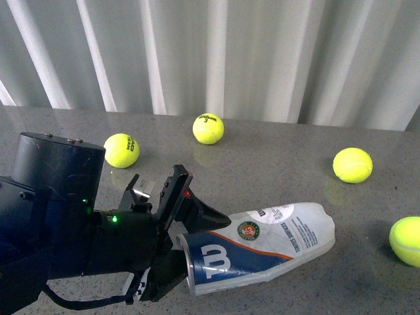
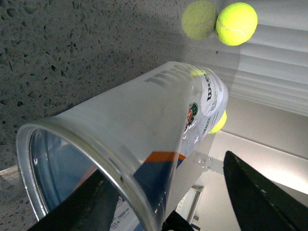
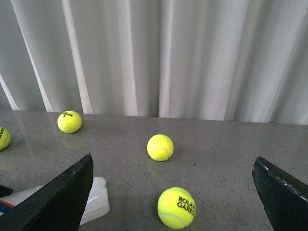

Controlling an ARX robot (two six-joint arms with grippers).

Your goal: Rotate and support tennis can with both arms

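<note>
The tennis can's crumpled clear end [image 1: 323, 226] is still wide and blunt, so the can will stand on that end when the robot turns the can's open rim up.
The tennis can [image 1: 262, 246] lies on its side on the grey table, open rim toward my left arm, crumpled clear end pointing right. My left gripper [image 1: 195, 249] is open, its jaws straddling the can's wall at the rim end, one finger inside the mouth and one outside. In the left wrist view the can [image 2: 144, 125] fills the frame; one finger [image 2: 260, 192] stands clear of it and the other reaches into its open mouth. My right gripper [image 3: 173, 166] is open and empty, out of the front view. The can's clear end [image 3: 94, 207] shows beside one of its fingers [image 3: 62, 197].
Several yellow-green tennis balls lie loose on the table: far left [image 1: 121, 150], far middle [image 1: 208, 128], right [image 1: 352, 165] and at the right edge [image 1: 407, 241]. One ball [image 3: 177, 208] lies between the right gripper's fingers, another [image 3: 160, 147] beyond. A white curtain [image 1: 262, 52] hangs behind.
</note>
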